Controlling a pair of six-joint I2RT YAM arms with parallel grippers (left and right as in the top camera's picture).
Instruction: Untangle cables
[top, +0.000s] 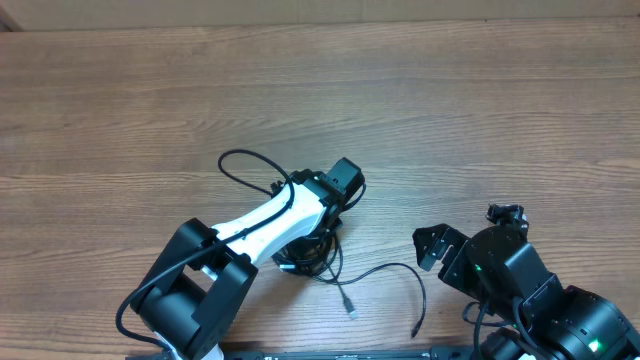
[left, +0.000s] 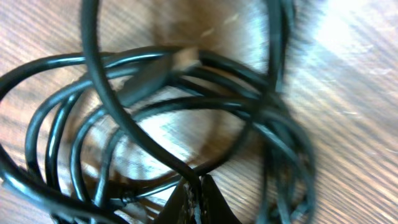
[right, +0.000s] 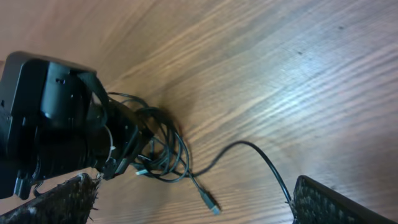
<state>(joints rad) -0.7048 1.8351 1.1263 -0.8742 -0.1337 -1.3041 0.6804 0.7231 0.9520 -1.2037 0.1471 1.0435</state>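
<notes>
The robot's left gripper has hold of one piece of the cable bundle (left: 178, 163), so its right gripper should stay open and keep moving toward the bundle's other loops (top: 316, 262) until the right gripper's fingers close on them.
The cables lie as a knotted bundle (top: 322, 262) of thin black cords under my left arm (top: 270, 220). In the left wrist view the loops (left: 56, 124) fill the frame, with a plug tip (left: 149, 73) lying across them. My left gripper (left: 196, 190) is shut on one strand (left: 140, 140) that runs down between its fingertips. One loose strand ends in a plug (top: 350, 308); another arcs right to a tip (top: 415, 330). My right gripper (right: 196, 205) stands open to the right of the bundle (right: 163, 149), with the loose plug (right: 210, 204) on the table below it and to its left.
The wooden table (top: 450, 110) stretches bare behind and to both sides. A thicker black wire (top: 245, 160) loops off the left arm. The right arm's base (top: 580, 325) fills the near right corner.
</notes>
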